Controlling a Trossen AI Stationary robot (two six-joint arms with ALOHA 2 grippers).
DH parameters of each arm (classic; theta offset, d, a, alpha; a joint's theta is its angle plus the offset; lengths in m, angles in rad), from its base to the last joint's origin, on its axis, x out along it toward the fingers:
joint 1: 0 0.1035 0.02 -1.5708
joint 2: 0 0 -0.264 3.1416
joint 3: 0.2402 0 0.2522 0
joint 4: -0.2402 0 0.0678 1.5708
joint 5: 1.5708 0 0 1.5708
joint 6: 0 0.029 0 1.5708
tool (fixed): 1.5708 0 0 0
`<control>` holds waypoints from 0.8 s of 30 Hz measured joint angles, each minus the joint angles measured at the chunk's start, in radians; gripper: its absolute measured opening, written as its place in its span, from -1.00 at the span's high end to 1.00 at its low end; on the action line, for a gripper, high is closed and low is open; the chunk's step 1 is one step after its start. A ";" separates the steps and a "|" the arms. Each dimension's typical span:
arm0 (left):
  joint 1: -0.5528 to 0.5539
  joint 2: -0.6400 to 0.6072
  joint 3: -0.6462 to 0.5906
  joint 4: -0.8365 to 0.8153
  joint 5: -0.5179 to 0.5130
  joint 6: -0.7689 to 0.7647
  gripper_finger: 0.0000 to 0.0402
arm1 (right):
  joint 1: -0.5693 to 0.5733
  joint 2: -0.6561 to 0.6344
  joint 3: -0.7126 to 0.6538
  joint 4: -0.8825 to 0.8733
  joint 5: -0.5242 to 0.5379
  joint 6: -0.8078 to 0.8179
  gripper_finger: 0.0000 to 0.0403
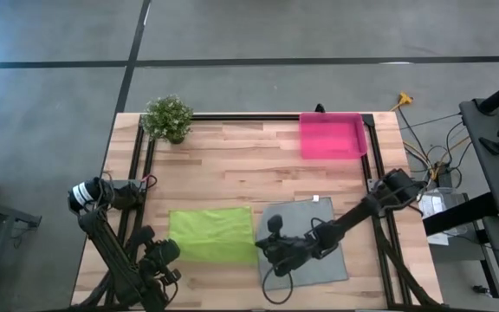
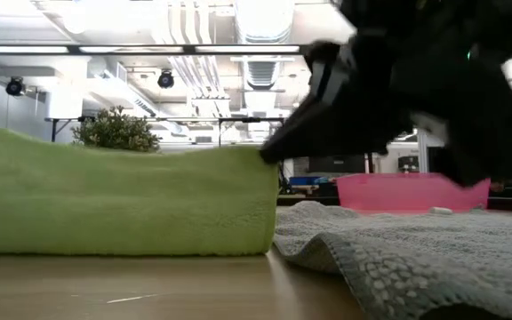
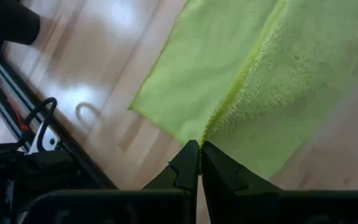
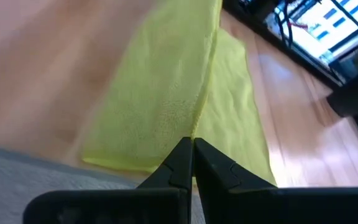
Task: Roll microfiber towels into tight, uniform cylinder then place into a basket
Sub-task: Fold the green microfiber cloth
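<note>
The lime green towel's raised edge (image 4: 205, 87) runs straight alongside its flat far edge (image 4: 261, 118), so my right gripper goes on folding it over until the two edges meet.
The lime green towel (image 1: 210, 232) lies left of the middle near the table's front. In the low view its near part (image 2: 123, 200) stands up like a wall, its foot on the table. My left gripper (image 1: 170, 251) is shut at the towel's left end. My right gripper (image 1: 262, 249) is shut at its right end. The grey towel (image 1: 310, 234) lies flat just to the right, under my right arm, with its white tag (image 1: 315, 198) at the far edge. The pink basket (image 1: 331, 136) stands at the far right. My left gripper pinches the green towel's raised edge (image 3: 211, 127) at its left end between its two shut fingers; the edge runs straight away from the fingertips. The cloth falls from there to the table. My right gripper pinches the same raised edge (image 4: 196, 127) at its right end (image 2: 269, 153), above the table. The edge runs straight between the two grippers, and the cloth hangs below it with its foot on the wood.
A small potted plant (image 1: 168, 117) stands at the far left corner. Black rails run along the table's left, right and far sides. Bare wood lies between the towels and the basket.
</note>
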 joint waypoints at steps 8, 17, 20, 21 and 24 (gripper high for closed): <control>0.000 0.000 -0.082 -0.001 -0.003 -0.045 1.00 | -0.060 0.000 -0.023 0.009 0.015 -0.056 0.96; 0.001 0.002 -0.184 0.003 -0.032 -0.079 1.00 | -0.146 0.000 -0.023 0.029 -0.001 -0.127 0.96; 0.001 0.002 -0.215 0.008 -0.035 -0.079 1.00 | -0.182 0.000 -0.024 0.050 -0.049 -0.134 0.96; 0.002 0.002 -0.228 0.016 -0.036 -0.079 1.00 | -0.194 0.000 -0.024 0.055 -0.064 -0.134 0.96; 0.002 0.002 -0.262 0.051 -0.043 -0.080 1.00 | -0.228 0.000 -0.024 0.057 -0.107 -0.134 0.96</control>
